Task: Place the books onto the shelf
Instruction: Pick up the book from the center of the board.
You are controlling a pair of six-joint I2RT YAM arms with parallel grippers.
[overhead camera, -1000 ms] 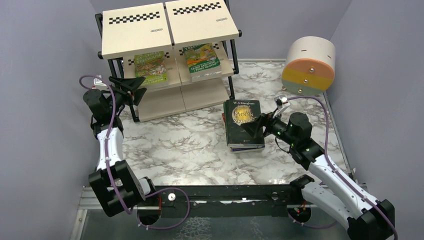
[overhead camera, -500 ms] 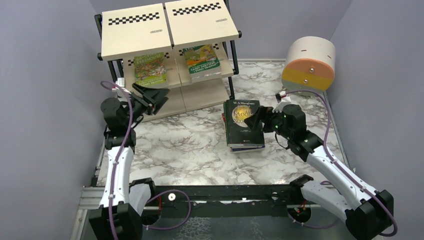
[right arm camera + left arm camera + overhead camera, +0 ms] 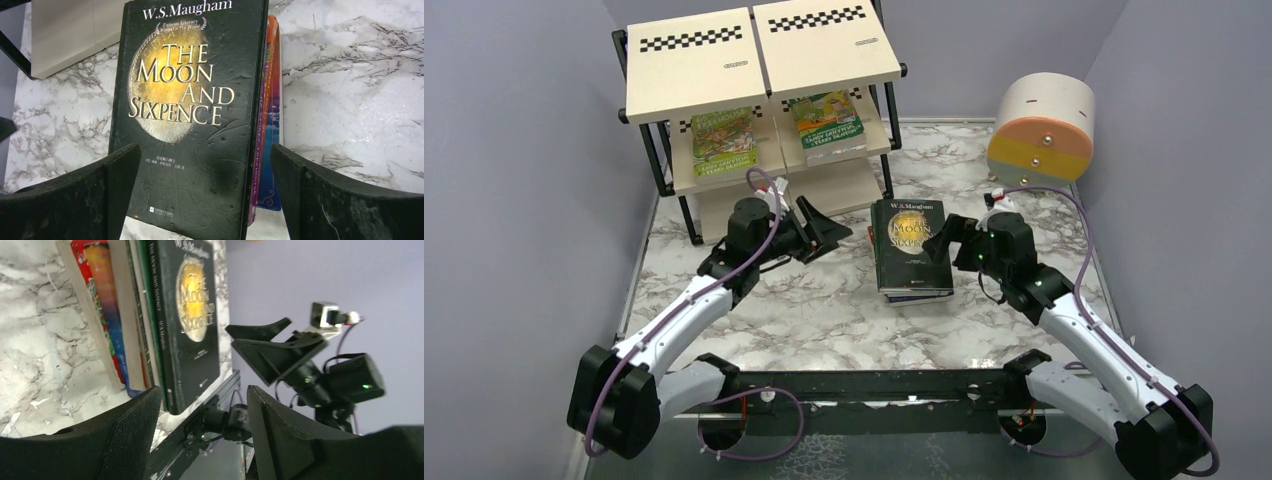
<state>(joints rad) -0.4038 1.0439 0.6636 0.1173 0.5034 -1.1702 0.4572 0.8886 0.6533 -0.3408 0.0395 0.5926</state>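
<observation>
My left gripper keeps moving in until its open fingers are on both sides of the spine's lower end (image 3: 881,280). The black book's spine (image 3: 164,357) faces this gripper, and the fingers are in line with the book's thickness.
A stack of books (image 3: 911,255) lies on the marble table, topped by a black one with a gold moon (image 3: 190,115); red, blue and purple covers (image 3: 267,125) show beneath it. Two green cartoon books (image 3: 724,140) (image 3: 827,122) lie on the middle tier of the shelf (image 3: 754,60). My left gripper (image 3: 832,232) (image 3: 205,432) is open and empty, just left of the stack and pointing at it. My right gripper (image 3: 940,245) (image 3: 205,200) is open wide over the stack's right side, with the black cover between its fingers (image 3: 340,200); I cannot tell whether they touch it.
A round beige-and-orange drum (image 3: 1041,130) stands at the back right. Grey walls close in on both sides. The black rail (image 3: 874,385) with the arm bases runs along the near edge. The shelf's bottom board (image 3: 789,200) sits just behind my left gripper.
My left arm has swung from the shelf's left side across to the right, stopping beside the stack. The right gripper has edged a little towards the back over the stack.
</observation>
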